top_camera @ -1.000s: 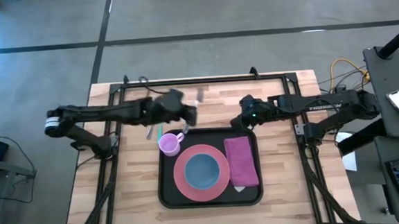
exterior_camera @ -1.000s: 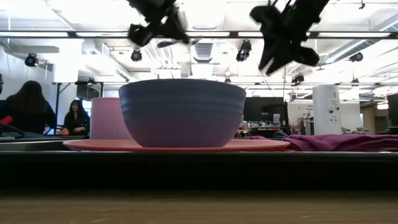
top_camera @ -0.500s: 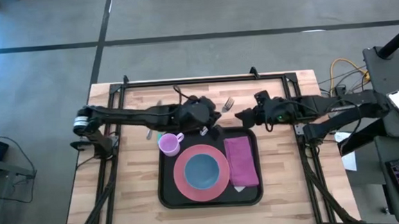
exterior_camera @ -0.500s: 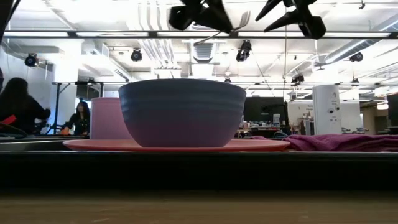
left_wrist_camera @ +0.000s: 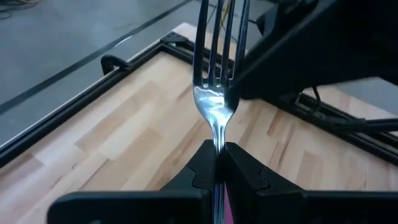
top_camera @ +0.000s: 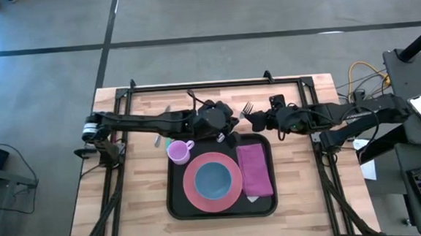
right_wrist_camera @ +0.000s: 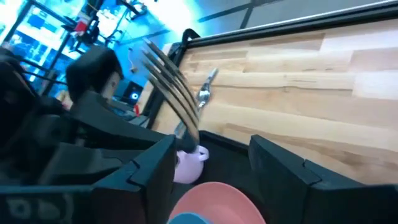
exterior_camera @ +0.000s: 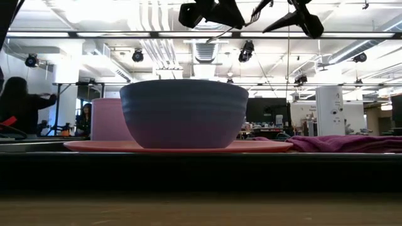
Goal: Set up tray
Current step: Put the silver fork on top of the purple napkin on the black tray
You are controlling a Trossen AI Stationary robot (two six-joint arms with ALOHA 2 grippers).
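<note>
The napkin (top_camera: 255, 170) is on my right gripper's side of the tray, so next my right gripper grabs the fork (left_wrist_camera: 218, 132) below the fork's tines from my left gripper and puts it down there.
A silver fork (left_wrist_camera: 215, 93) hangs in the air over the tray's far edge, with my left gripper (top_camera: 229, 123) shut on it. Its tines (top_camera: 246, 108) point toward my right gripper (top_camera: 257, 118), which stands open close in front of them. In the right wrist view the tines (right_wrist_camera: 166, 74) rise just above that gripper's fingers (right_wrist_camera: 152, 165); I cannot tell whether they touch. The black tray (top_camera: 173, 204) rests on the table and carries a pink plate (top_camera: 195, 196) with a blue bowl (top_camera: 214, 178), a pink cup (top_camera: 178, 151) and a magenta napkin (top_camera: 254, 170). My left gripper pinches the fork's neck (left_wrist_camera: 216, 142), just below the tines, between its two fingers. The handle runs back between the fingers, along them. The fingers come from the table's left, slanting slightly down. The fork is lifted clear, its tines toward the table's right.
More cutlery (top_camera: 158, 139) lies on the wood to the left of the cup, also seen as cutlery (right_wrist_camera: 206, 84) in the right wrist view. A black frame (top_camera: 208, 84) runs along the table's far edge. People (exterior_camera: 25, 107) show in the room beyond.
My left gripper has carried the fork toward the table's right, from beyond and just right of the cup to the middle of the tray's far edge, rolling as it went. My right gripper has risen, turned and opened wider.
</note>
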